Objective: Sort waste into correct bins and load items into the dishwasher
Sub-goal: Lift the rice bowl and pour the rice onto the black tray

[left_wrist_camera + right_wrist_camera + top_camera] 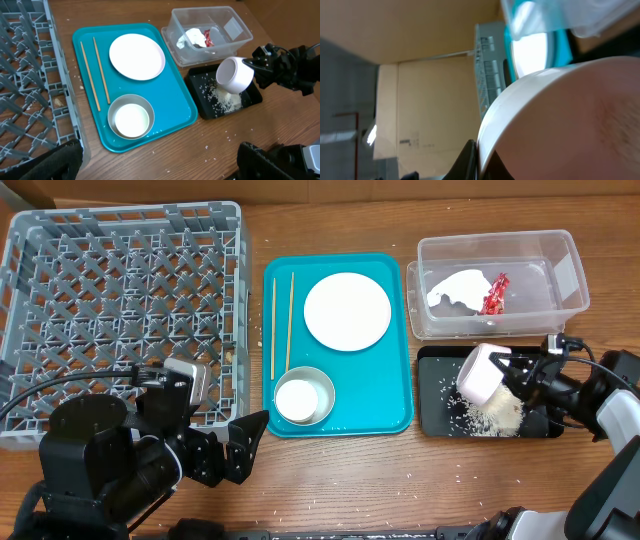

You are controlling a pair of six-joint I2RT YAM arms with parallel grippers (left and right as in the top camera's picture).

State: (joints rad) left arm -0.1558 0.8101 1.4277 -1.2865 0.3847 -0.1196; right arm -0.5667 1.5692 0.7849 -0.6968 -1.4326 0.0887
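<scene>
My right gripper should next bring the smaller white bowl to the teal tray's free spot (370,395) and let go of it there, as the rice is out on the black tray (500,418).
My right gripper (512,368) is shut on the rim of the smaller white bowl (480,372), holding it tipped mouth-down over the black tray (435,395). A heap of rice (497,418) lies on that tray under the bowl. In the right wrist view the bowl (560,120) fills the frame, pinched by my gripper (479,162). The clear tub (560,275) holds the white napkin (455,288) and red wrapper (493,293). My left gripper (232,448) is open and empty over the bare table by the teal tray's front left corner.
The teal tray (390,400) carries the white plate (347,311), two chopsticks (290,320) and the grey metal bowl (320,380), which has a white cup in it. The grey dish rack (120,310) stands at the left. Loose rice grains lie on the table near the black tray.
</scene>
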